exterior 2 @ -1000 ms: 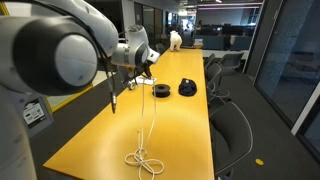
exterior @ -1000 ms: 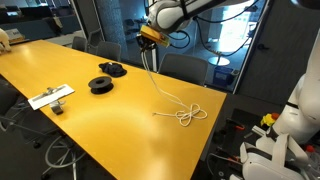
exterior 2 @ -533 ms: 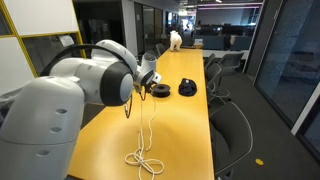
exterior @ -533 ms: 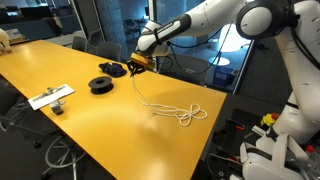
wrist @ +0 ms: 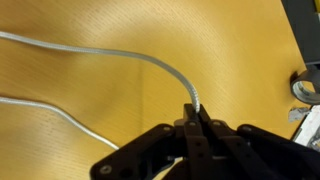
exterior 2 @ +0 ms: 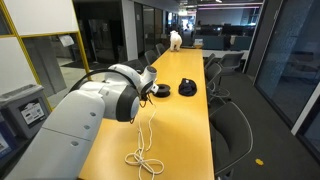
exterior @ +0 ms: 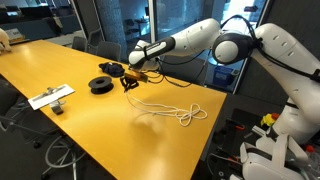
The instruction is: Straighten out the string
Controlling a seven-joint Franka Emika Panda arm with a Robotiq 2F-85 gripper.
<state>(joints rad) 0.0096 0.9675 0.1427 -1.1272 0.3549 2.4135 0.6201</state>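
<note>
A bend [exterior: 129, 94] in the string is in my gripper with open table [exterior: 106, 115] to the left, so I should next carry it left across the table, away from where it is now, then release.
The string [exterior: 163, 104] is a thin white cord lying on the yellow table [exterior: 70, 125]. It ends in a knot of loops [exterior: 187, 114] near the table's right side. My gripper [exterior: 131, 80] is shut on a bend in the string, low over the table beside the black spool. In the wrist view the fingertips [wrist: 196, 118] pinch a bend in the cord, and the string [wrist: 120, 55] curves away to the left, with another strand [wrist: 50, 105] below it. In the other exterior view the string [exterior 2: 150, 128] runs to its loops [exterior 2: 145, 160], and the arm hides the gripper.
One black round spool sits just left of the gripper, also seen as a spool [exterior 2: 161, 91] [exterior 2: 187, 88] at the far end. A white flat object [exterior: 50, 96] lies near the table's left edge. Chairs line the table's far side.
The gripper has moved left and down toward the spool, pulling the string's bend with it. The cord, which first hung steeply, now lies stretched out low along the table.
</note>
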